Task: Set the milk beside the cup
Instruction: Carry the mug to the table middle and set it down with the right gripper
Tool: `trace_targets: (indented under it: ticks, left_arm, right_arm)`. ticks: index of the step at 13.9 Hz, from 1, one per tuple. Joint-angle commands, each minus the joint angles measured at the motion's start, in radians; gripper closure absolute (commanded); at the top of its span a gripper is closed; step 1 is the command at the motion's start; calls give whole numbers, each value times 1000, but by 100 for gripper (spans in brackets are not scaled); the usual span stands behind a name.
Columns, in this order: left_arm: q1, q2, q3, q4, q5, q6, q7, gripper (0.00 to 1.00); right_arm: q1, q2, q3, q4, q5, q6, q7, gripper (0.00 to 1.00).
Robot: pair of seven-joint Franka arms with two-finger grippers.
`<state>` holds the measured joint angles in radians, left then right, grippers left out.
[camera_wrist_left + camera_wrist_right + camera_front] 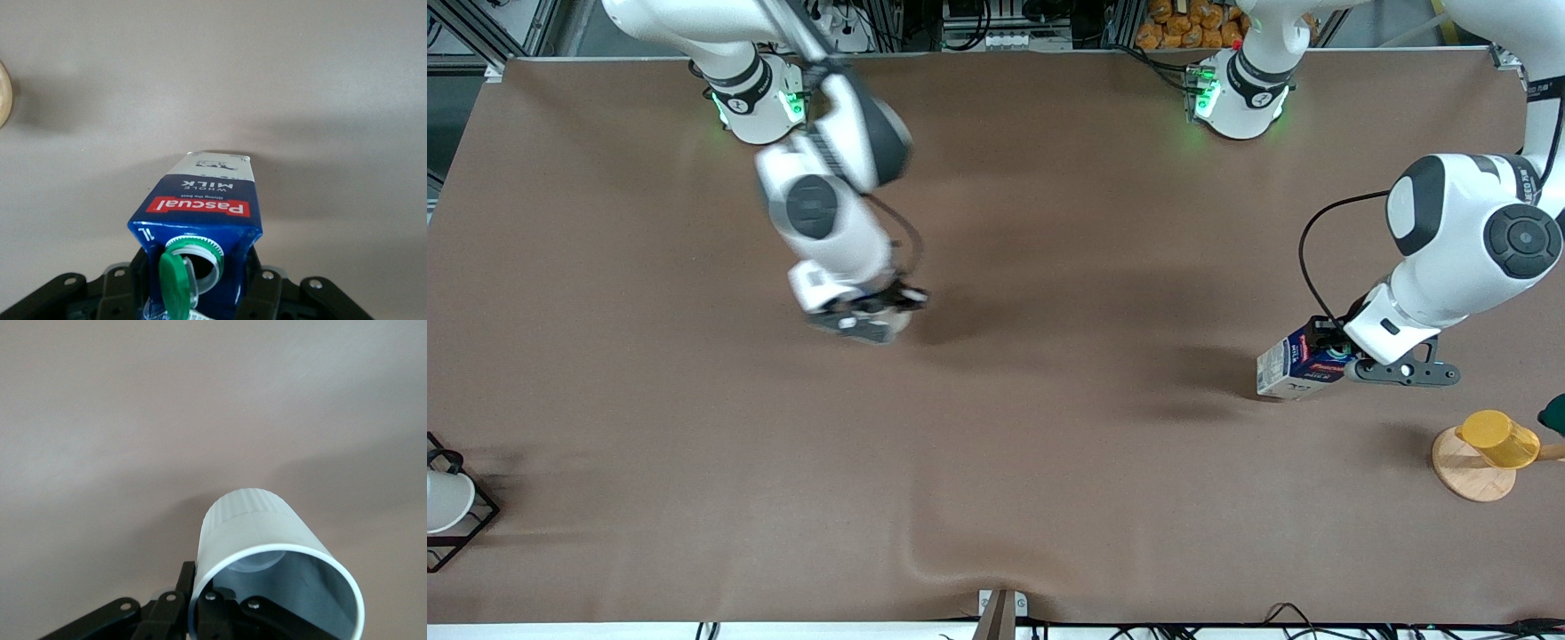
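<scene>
Next, my right gripper puts the off-white cup (267,527) it is holding down in the middle of the table (990,315) and moves away before my left gripper brings the milk.
The milk (1300,364), a dark blue carton with a red band and white lower part, is upright at the left arm's end of the table. My left gripper (1327,354) is shut on its top. In the left wrist view, the fingers (259,283) press both sides of the milk (200,200), and its green cap (175,283) hangs open. I cannot tell whether its base touches the table. My right gripper (871,313) is over the middle of the table, blurred. In the right wrist view it (202,595) is shut on the wall of the off-white cup (257,533), one finger inside and one outside.
A yellow cup (1498,440) lies on a round wooden stand (1463,471) nearer the front camera than the milk. The stand's edge shows in the left wrist view (4,93). A white cup (443,502) sits in a black wire rack (476,524) at the right arm's end.
</scene>
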<state>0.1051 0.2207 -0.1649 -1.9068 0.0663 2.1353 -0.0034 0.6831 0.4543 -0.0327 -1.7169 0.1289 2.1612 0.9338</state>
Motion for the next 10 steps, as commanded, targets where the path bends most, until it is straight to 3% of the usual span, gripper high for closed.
trace_targets:
  ticks: [1, 3, 7, 10]
  left_arm:
    - [5, -21, -10, 29, -26, -57, 14, 46]
    - [5, -21, -10, 34, -62, -64, 14, 46]
    - [2, -21, -10, 49, -68, -66, 10, 46]
    - [-8, -20, -31, 61, -71, -80, -21, 46]
  right_arm:
    - [48, 182, -15, 218, -14, -3, 136, 100]
    - [82, 248, -15, 293, -15, 8, 157, 100]
    - [144, 293, -15, 299, -15, 52, 158, 98]
    - [142, 282, -15, 299, -9, 46, 183, 60]
